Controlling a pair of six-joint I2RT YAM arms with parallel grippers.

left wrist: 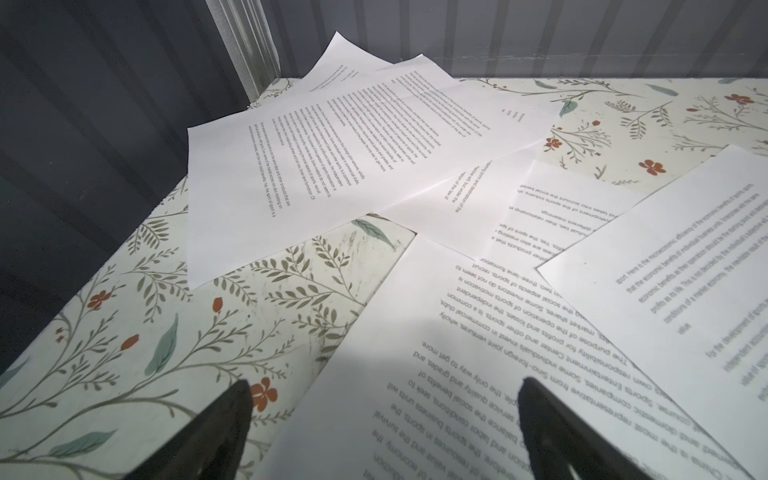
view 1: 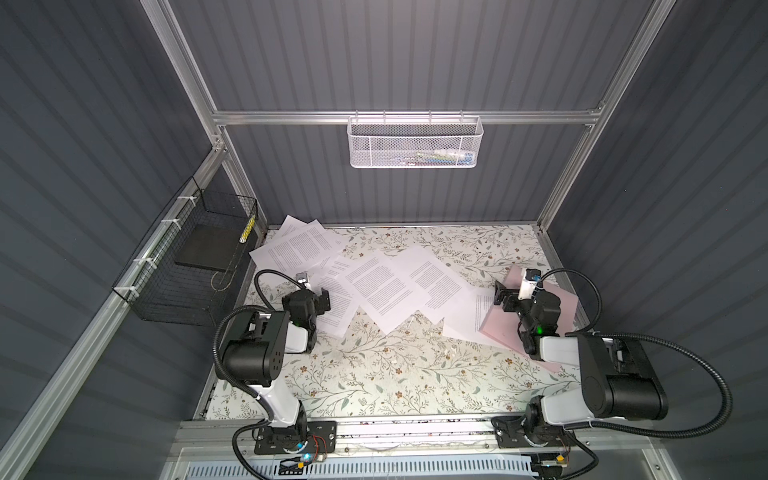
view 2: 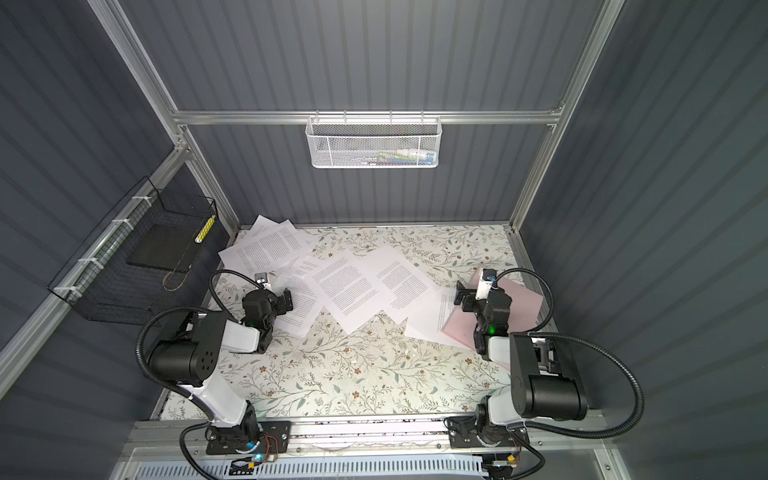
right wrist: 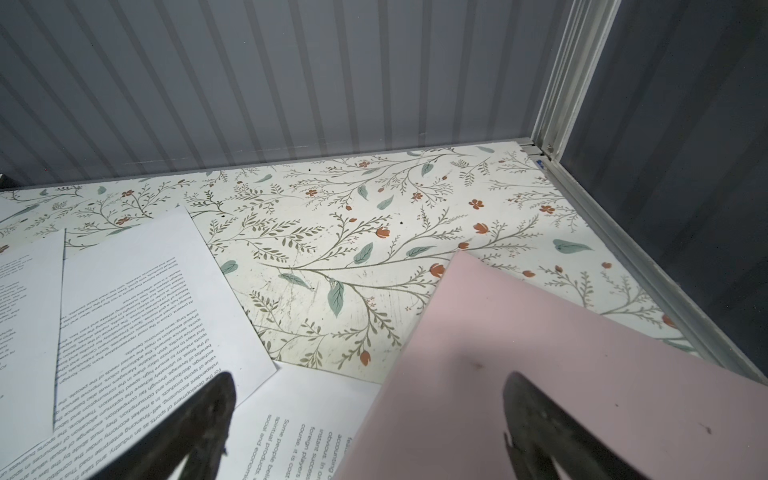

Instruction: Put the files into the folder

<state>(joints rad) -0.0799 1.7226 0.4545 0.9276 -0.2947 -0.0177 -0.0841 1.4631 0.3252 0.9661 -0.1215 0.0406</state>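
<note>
I should use my right gripper to lift the folder's cover by its edge nearest the wall before my left gripper takes the files, because the pink folder is closed.
Several files, white printed sheets, lie scattered and overlapping from the back left corner across the table's middle. The pink folder lies flat at the right, and its left edge covers part of one sheet. My left gripper is open just above a sheet's corner, holding nothing. Over the folder's left edge my right gripper hovers open and empty. The right arm hides the folder's near part in both top views.
A black wire basket on the left wall holds a dark slab. A white mesh basket hangs on the back rail. The floral table cover reaches the walls and aluminium frame posts.
</note>
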